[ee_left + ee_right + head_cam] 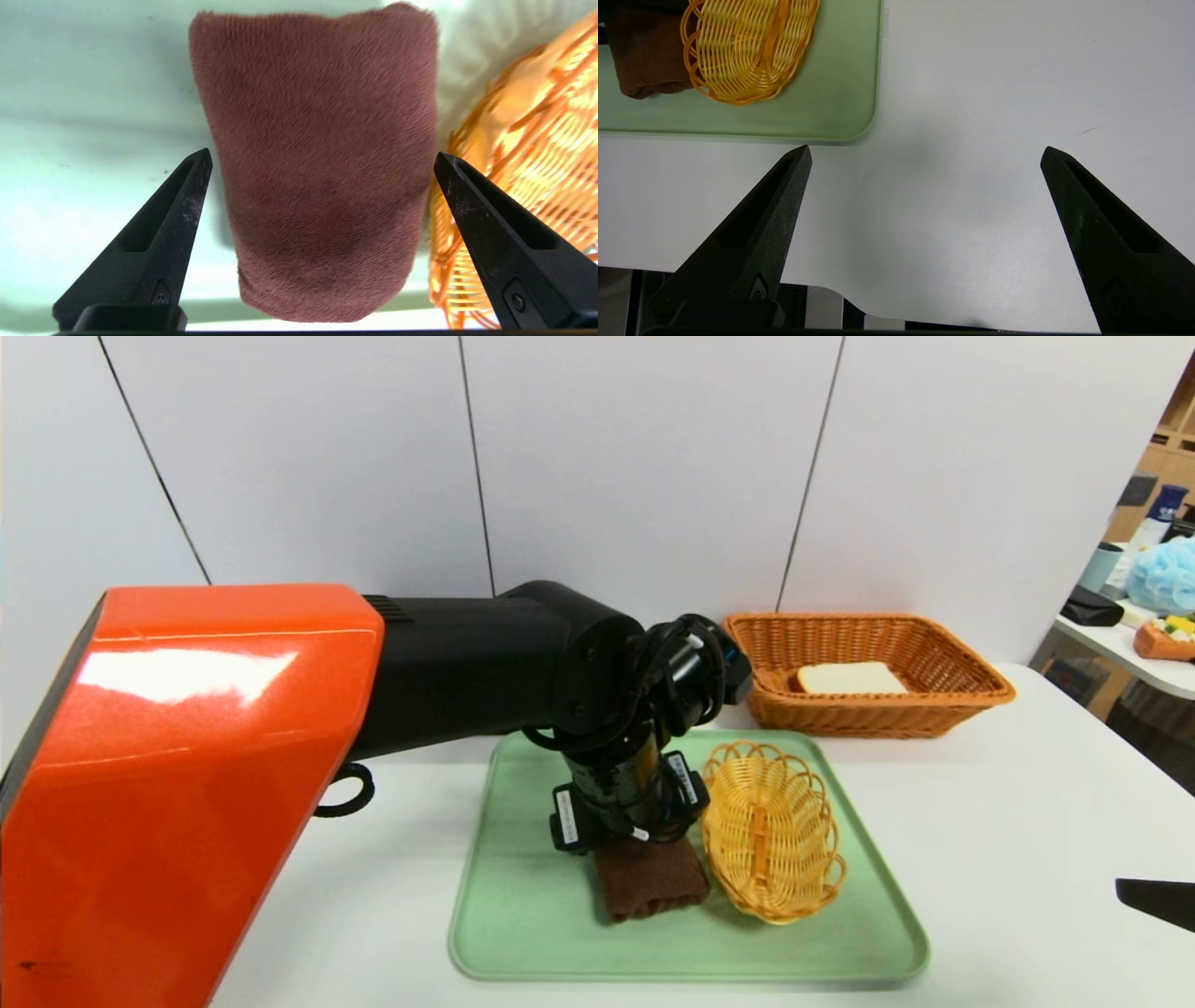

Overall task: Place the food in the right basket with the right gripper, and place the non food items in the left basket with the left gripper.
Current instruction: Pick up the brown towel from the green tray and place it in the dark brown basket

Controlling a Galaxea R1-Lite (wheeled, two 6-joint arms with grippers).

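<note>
The thick front end point(661, 909) is folded round into a tight bundle. The dark-brown towel point(651, 875) will squeeze narrow but stay folded when I pick it up.
A dark-brown rolled towel point(651, 882) point(317, 186) lies on the green tray point(523, 933). My left gripper point(322, 156) points down over it and is open, one finger on each side of the roll with a gap at both. In the head view the wrist hides its fingers. A slice of white toast point(851, 679) lies in the orange-tan right basket point(990, 686) at the back right. My right gripper point(927, 149) hovers open and empty over bare table near the front right edge. The left basket is out of view behind the black part of my left arm.
A small yellow oval openwork basket point(770, 831) point(537, 163) stands on the tray right beside the towel, close to one left finger. The white table's front edge point(831, 284) runs under the right gripper. A cluttered side table point(1158, 635) stands at the far right.
</note>
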